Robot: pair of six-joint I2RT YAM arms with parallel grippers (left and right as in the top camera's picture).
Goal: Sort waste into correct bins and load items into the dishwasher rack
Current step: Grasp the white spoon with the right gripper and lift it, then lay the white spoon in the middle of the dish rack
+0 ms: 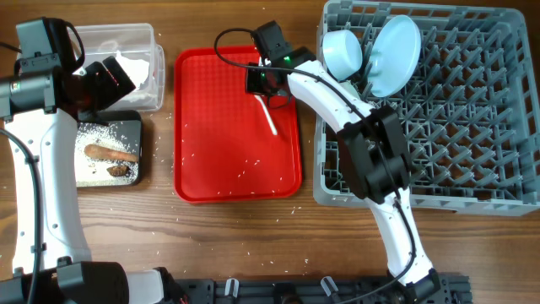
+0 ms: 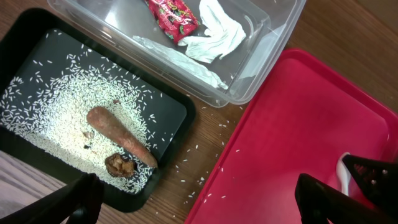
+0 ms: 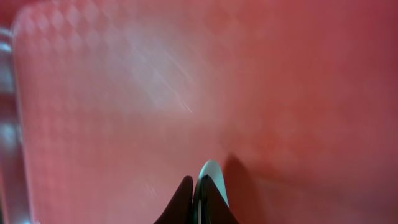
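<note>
I should continue carrying the white plastic spoon (image 1: 268,118), which my right gripper holds by its end, until the spoon can drop among the grey rack's plastic prongs (image 1: 416,127).
My right gripper (image 1: 263,89) is low over the red tray and shut on the white plastic spoon (image 1: 271,118), whose tip shows between the fingers in the right wrist view (image 3: 211,169). My left gripper (image 2: 199,208) is open and empty, above the edge between the black tray and the red tray. The black tray (image 2: 180,112) holds rice grains (image 2: 56,112), the carrot (image 2: 118,134) and the small brown lump (image 2: 118,165). The clear tub (image 2: 273,37) holds the red wrapper (image 2: 171,15) and white tissue (image 2: 217,34). The grey rack (image 1: 472,118) holds the pale blue plate (image 1: 396,52) and a pale bowl (image 1: 342,52).
The flat red tray (image 1: 228,160) lies between the bins and the rack, with a few loose rice grains on it. More grains lie on the wood (image 2: 205,149) beside the black tray. The yellow cup and mint bowl are not visible.
</note>
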